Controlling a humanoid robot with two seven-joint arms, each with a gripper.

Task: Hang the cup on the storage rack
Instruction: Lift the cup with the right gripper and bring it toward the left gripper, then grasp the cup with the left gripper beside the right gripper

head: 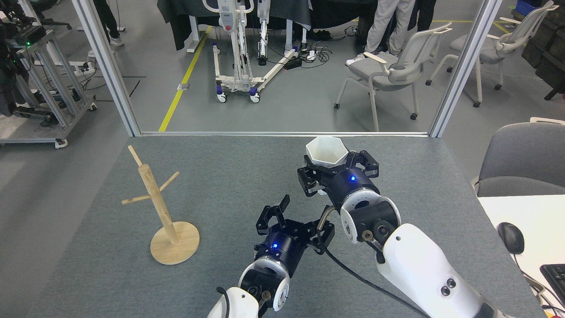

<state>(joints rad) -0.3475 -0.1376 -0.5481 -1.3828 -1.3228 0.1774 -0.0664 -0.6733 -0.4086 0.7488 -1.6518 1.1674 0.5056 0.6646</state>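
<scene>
Thin, free-ended pegs (136, 199) slant outward. When I carry the cup (326, 152) to the rack, its hidden tab should slide over a peg and hang the cup sideways.
A white faceted cup (326, 151) with a hexagonal rim is held upright above the grey table, mouth up, with my right gripper (336, 170) shut on its lower part. Its base and tab are hidden by the black fingers. My left gripper (296, 217) is open, just below and left of the right one, with nothing between its fingers. The storage rack (160, 206), a light wooden post with thin angled pegs on a round disc base, stands at the table's left, well apart from both grippers.
The grey table (247, 176) ends at a metal frame rail at the back. Office chairs (388, 66) and a wheeled stand (240, 53) sit on the floor beyond. A grey chair (525, 154) and a white desk with a mouse (511, 237) are at the right.
</scene>
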